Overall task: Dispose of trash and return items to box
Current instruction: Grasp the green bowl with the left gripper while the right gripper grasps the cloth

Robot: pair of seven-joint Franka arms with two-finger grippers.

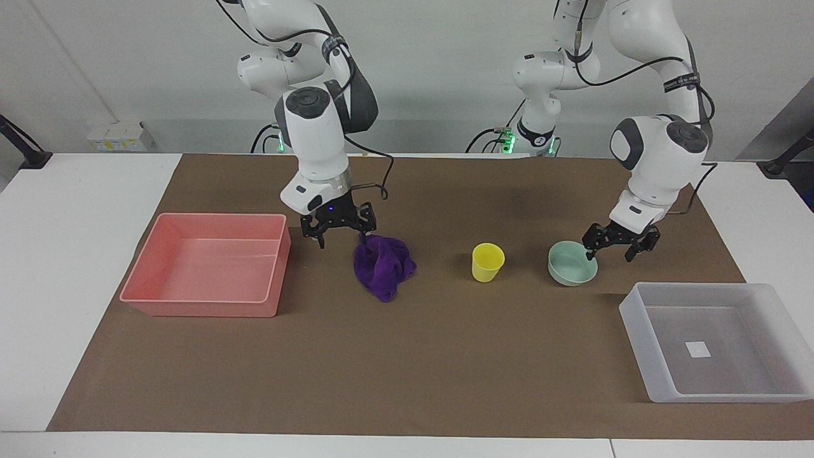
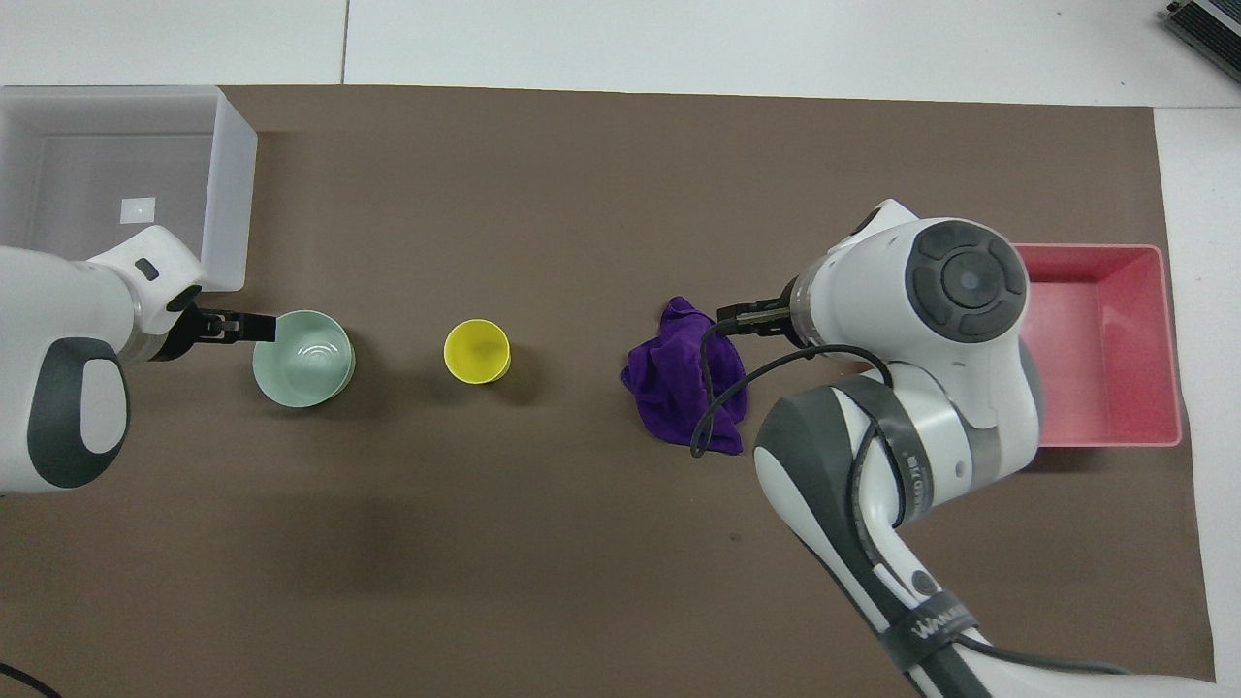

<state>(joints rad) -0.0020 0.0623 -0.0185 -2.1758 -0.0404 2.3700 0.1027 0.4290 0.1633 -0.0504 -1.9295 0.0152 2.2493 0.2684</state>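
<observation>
The purple cloth (image 2: pixel 665 390) will hang as one loose clump when the robot lifts it toward the pink bin, because crumpled folds (image 2: pixel 682 332) gather into a small heap.
The trash, a purple cloth wad (image 1: pixel 383 266) (image 2: pixel 690 383), lies mid-table. My right gripper (image 1: pixel 346 239) hangs open low over the cloth's edge on the pink bin's side; most of the cloth still shows in the overhead view. The items, a yellow cup (image 1: pixel 488 261) (image 2: pixel 477 351) and a mint-green bowl (image 1: pixel 571 264) (image 2: pixel 302 359), stand beside the cloth, toward the left arm's end. My left gripper (image 1: pixel 610 254) (image 2: pixel 247 328) is open just over the bowl's rim on the box's side. The translucent box (image 1: pixel 636 318) (image 2: pixel 233 184) holds nothing but its white label.
A pink bin (image 1: pixel 280 254) (image 2: pixel 1168 339) stands at the right arm's end, with nothing in it. A brown mat (image 1: pixel 407 356) covers the table under everything. The right arm's cable (image 2: pixel 717 407) hangs over the cloth in the overhead view.
</observation>
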